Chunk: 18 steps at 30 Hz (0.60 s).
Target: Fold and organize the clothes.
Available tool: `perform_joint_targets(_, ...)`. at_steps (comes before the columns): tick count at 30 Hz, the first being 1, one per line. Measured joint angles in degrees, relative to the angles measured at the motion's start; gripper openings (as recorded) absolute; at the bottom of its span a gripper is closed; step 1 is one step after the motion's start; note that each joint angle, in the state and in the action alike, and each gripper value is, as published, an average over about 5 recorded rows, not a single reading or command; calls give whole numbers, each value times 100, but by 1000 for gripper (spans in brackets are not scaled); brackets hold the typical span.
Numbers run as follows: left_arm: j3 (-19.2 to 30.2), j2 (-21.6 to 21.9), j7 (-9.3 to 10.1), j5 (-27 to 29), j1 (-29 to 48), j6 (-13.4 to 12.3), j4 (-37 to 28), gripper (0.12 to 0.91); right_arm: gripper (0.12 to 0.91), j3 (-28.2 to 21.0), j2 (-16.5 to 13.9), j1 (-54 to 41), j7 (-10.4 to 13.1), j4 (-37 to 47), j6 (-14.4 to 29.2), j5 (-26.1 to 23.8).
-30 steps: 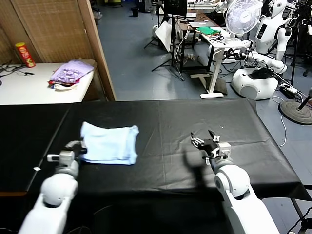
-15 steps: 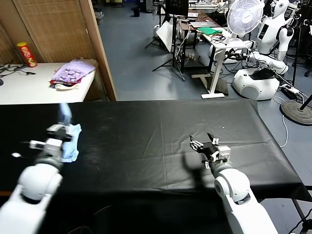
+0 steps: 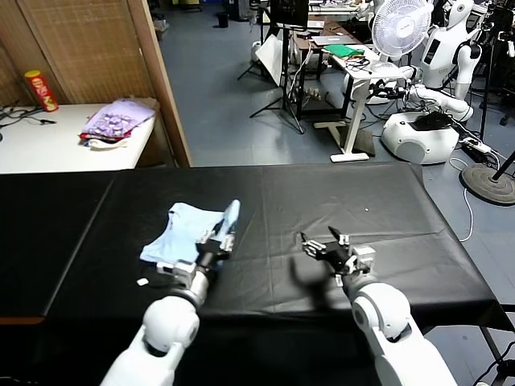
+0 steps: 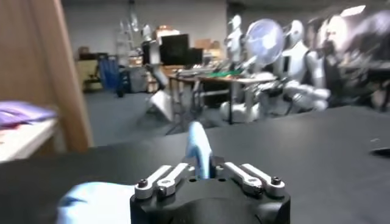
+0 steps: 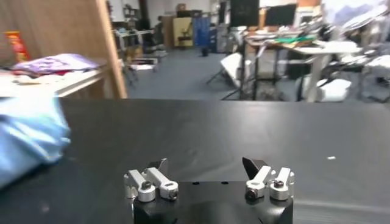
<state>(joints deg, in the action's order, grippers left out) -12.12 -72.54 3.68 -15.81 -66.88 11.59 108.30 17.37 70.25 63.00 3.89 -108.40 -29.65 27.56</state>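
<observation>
The robot's left gripper is keeping the T-shirt's edge raised in a narrow fold (image 3: 232,214), so the robot should lay (image 3: 253,240) that edge down flat and move its right gripper in to straighten it.
The pale light-blue T-shirt (image 3: 183,233) lies bunched on the black table (image 3: 402,209), left of the middle. One edge of it stands up in a narrow fold (image 3: 232,215). My left gripper (image 3: 220,240) is at the shirt's right side, its fingers starting to open around that raised fold (image 4: 198,143). In the left wrist view the gripper (image 4: 199,165) has more of the blue cloth (image 4: 91,204) beside it. My right gripper (image 3: 325,242) hovers open over bare table to the right, holding nothing (image 5: 204,165). The T-shirt (image 5: 27,140) shows off to its side.
A white side table (image 3: 48,145) at the back left carries a purple patterned fabric pile (image 3: 117,119) and a red can (image 3: 40,88). A wooden screen (image 3: 165,80) stands behind the table. Desks, a fan (image 3: 400,28) and other robots stand beyond the far edge.
My left arm swung from the table's far left to the middle, carrying the T-shirt along; the shirt now lies bunched with one fold raised. The right gripper shifted slightly left.
</observation>
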Motion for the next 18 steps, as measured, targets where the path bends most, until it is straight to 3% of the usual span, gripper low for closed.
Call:
perform_joint_targets(2, 21, -10, -107, -166, -36, -212, 39, 562, 798, -142, 57, -149, 15, 124, -14, 204)
perform_joint_targets(5, -28, 36, -113, -352, -98, -352, 183, 710, 798, -363, 187, -418, 55, 392, -19, 446)
perform_joint_targets(8, -153, 150, -62, -394, -187, -382, 387, 784, 798, -587, 377, -710, 102, 746, -22, 638)
perform_joint_targets(14, -467, 367, 17, -375, -492, -432, 688, 798, 774, -951, 864, -1230, 161, 1532, -27, 1005)
perform_joint_targets(18, -682, 384, 18, -352, -743, -470, 801, 798, 642, -1101, 1144, -1473, 131, 1993, -4, 1056)
